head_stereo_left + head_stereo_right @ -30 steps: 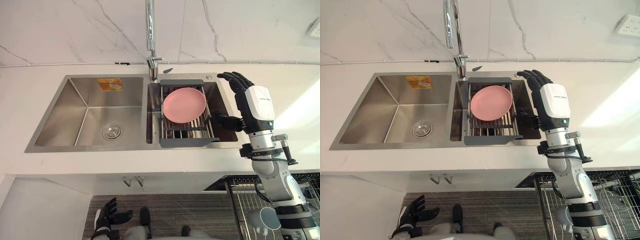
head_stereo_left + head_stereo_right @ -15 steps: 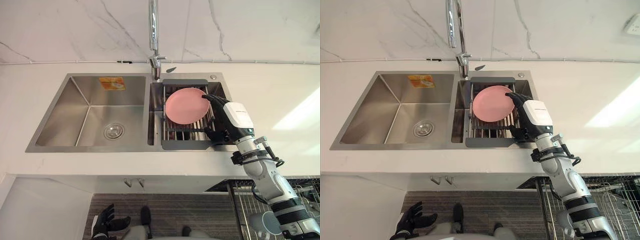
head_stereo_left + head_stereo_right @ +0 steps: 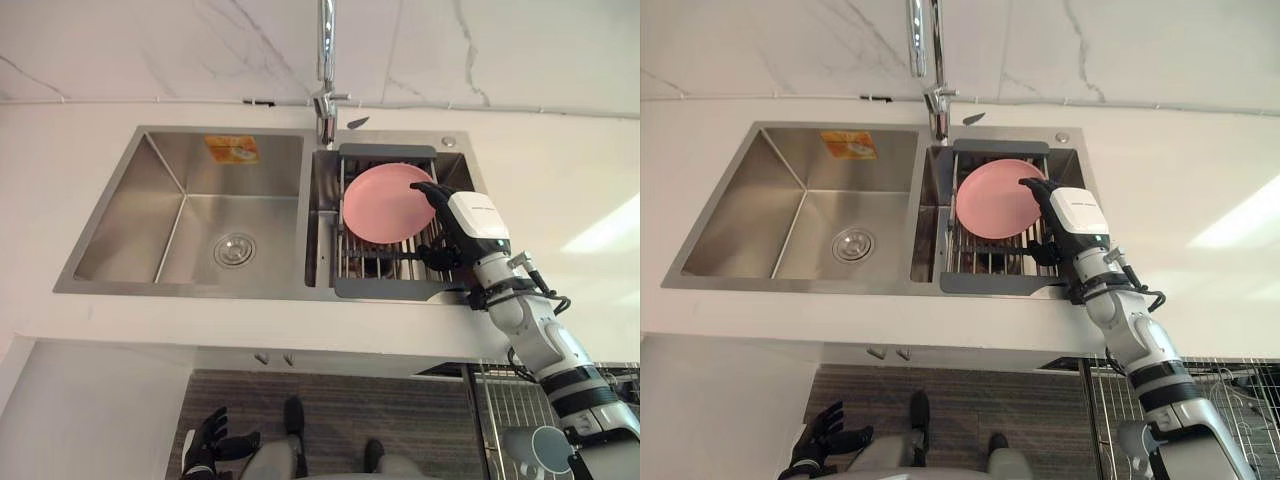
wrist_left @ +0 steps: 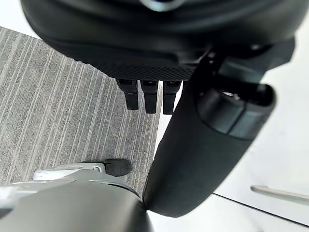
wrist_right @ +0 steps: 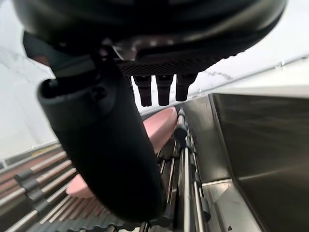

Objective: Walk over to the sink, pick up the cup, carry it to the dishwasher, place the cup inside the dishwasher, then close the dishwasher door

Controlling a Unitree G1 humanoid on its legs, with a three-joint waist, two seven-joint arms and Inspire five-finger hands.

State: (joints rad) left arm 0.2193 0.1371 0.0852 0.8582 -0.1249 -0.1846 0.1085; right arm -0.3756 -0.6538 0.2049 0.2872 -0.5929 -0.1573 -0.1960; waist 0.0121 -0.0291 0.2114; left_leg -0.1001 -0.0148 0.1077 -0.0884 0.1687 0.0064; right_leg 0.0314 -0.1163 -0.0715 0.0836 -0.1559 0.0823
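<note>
Only rack bars (image 3: 354, 262) are showing around the pink plate (image 3: 386, 204), so I expect the drying rack under the plate to be empty when I lift the plate.
A pink plate (image 3: 388, 203) leans in a grey drying rack (image 3: 385, 288) that sits over the sink's right basin; a cup stands in the dishwasher rack at the lower right. My right hand (image 3: 470, 220) reaches down into the rack's right side, open, its fingers (image 3: 432, 190) at the plate's right edge. The right wrist view looks past straight fingers (image 5: 163, 89) and the thumb (image 5: 101, 145) to the plate (image 5: 161, 126) on the rack bars. My left hand (image 3: 208, 450) hangs low near the floor, open and holding nothing.
The steel left basin (image 3: 190, 215) has a drain and a sticker on its back wall. A tall faucet (image 3: 326, 60) stands behind the divider. White counter surrounds the sink. A wire dishwasher rack (image 3: 1220, 380) shows at the lower right, below the counter.
My right hand has come from above the counter right of the sink, left and down into the rack beside the plate. The camera has shifted a little.
</note>
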